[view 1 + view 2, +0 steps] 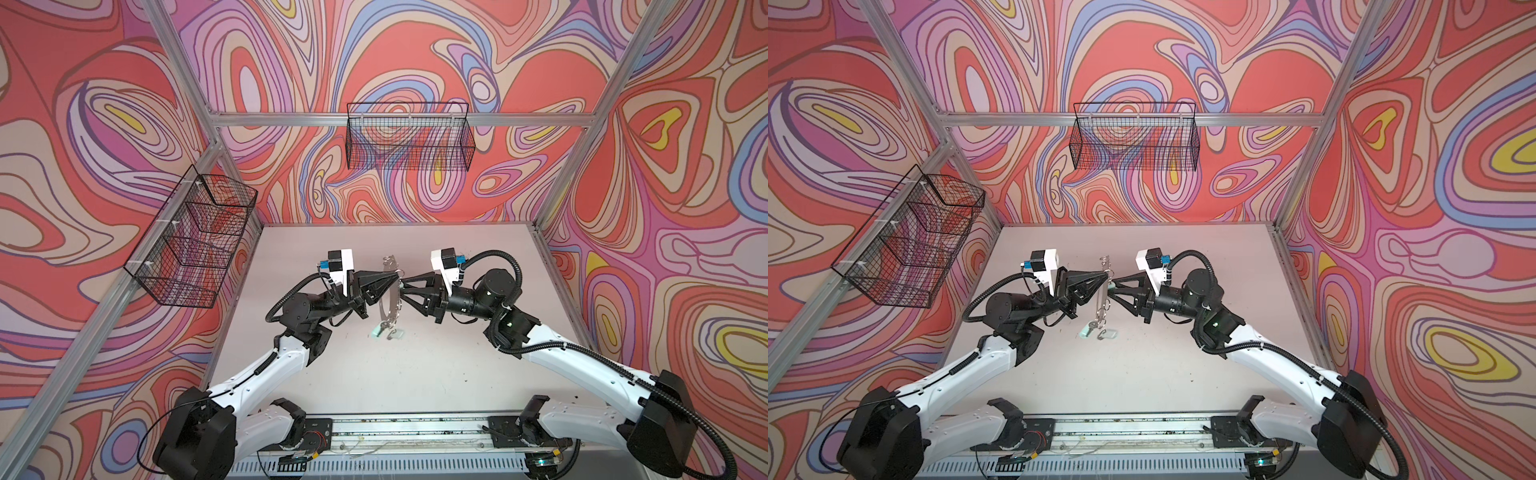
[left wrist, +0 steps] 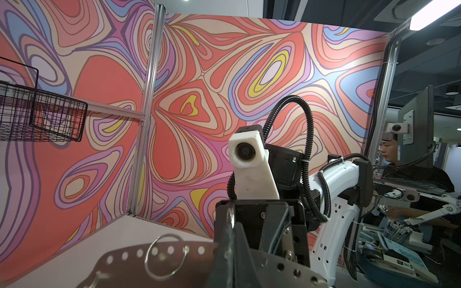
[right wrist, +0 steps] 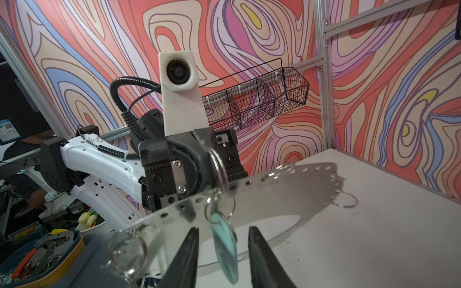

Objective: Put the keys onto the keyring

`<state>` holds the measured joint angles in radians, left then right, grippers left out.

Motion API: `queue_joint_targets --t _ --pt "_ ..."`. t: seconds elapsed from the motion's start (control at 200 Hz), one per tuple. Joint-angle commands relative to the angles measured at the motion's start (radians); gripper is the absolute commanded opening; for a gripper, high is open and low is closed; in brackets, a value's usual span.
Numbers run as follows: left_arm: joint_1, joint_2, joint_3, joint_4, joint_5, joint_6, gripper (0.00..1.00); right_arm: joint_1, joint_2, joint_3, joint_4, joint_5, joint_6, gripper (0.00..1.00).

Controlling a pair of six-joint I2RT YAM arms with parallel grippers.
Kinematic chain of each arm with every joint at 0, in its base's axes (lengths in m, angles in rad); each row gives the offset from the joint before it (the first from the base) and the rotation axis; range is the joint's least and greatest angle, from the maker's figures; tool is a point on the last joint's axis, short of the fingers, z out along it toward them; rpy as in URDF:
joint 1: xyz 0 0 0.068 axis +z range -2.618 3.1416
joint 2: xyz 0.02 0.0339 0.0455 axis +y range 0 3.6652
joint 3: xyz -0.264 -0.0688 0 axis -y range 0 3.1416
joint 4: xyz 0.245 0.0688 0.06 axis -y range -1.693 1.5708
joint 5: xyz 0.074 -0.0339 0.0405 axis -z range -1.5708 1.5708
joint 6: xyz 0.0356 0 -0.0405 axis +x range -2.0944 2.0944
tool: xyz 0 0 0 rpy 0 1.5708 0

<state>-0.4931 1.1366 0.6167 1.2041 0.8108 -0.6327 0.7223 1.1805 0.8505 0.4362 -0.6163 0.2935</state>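
Note:
The mint tag is dangling loose under its small ring (image 3: 220,209), so next my right gripper pinches the tag (image 3: 225,250) and keeps the small ring up next to my left gripper.
The keyring (image 1: 390,297) (image 1: 1101,297), a thin metal plate with holes along its rim, stands on edge above the table's middle. My left gripper (image 2: 233,240) (image 1: 394,277) is shut on a wire ring at its upper rim. In the right wrist view the keyring (image 3: 274,197) carries a mint-tagged key (image 3: 224,246) on a small ring. The tag dangles between the fingers (image 3: 259,254) of my right gripper (image 3: 223,230), which is open and not touching it. More keys (image 1: 386,331) (image 1: 1098,331), with mint and whitish tags, hang at the plate's lower end. An empty wire ring (image 2: 166,256) sits in another hole.
A black wire basket (image 1: 409,137) hangs on the back wall and a divided one (image 1: 191,241) on the left wall. Outside the cell, a bin (image 3: 37,256) holds tools and spare rings, and a person (image 2: 391,152) sits at a desk.

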Motion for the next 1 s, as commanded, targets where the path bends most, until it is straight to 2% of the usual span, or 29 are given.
queue_joint_targets --t 0.0,0.28,0.426,0.676,0.997 --pt "-0.007 -0.001 0.015 0.05 0.001 -0.005 0.0 0.018 -0.018 0.013 -0.071 0.085 -0.083 0.35" --pt "-0.01 -0.002 0.014 0.042 0.002 -0.002 0.0 0.068 -0.021 0.012 -0.065 0.187 -0.131 0.32" --pt "-0.012 0.0 0.015 0.04 0.005 -0.004 0.0 0.074 -0.029 -0.005 -0.025 0.188 -0.134 0.31" --pt "-0.012 -0.008 0.016 0.023 0.007 0.008 0.0 0.075 -0.047 -0.011 -0.038 0.181 -0.147 0.0" --pt "-0.012 -0.023 0.018 -0.021 0.017 0.034 0.0 0.075 -0.092 0.022 -0.172 0.2 -0.203 0.0"
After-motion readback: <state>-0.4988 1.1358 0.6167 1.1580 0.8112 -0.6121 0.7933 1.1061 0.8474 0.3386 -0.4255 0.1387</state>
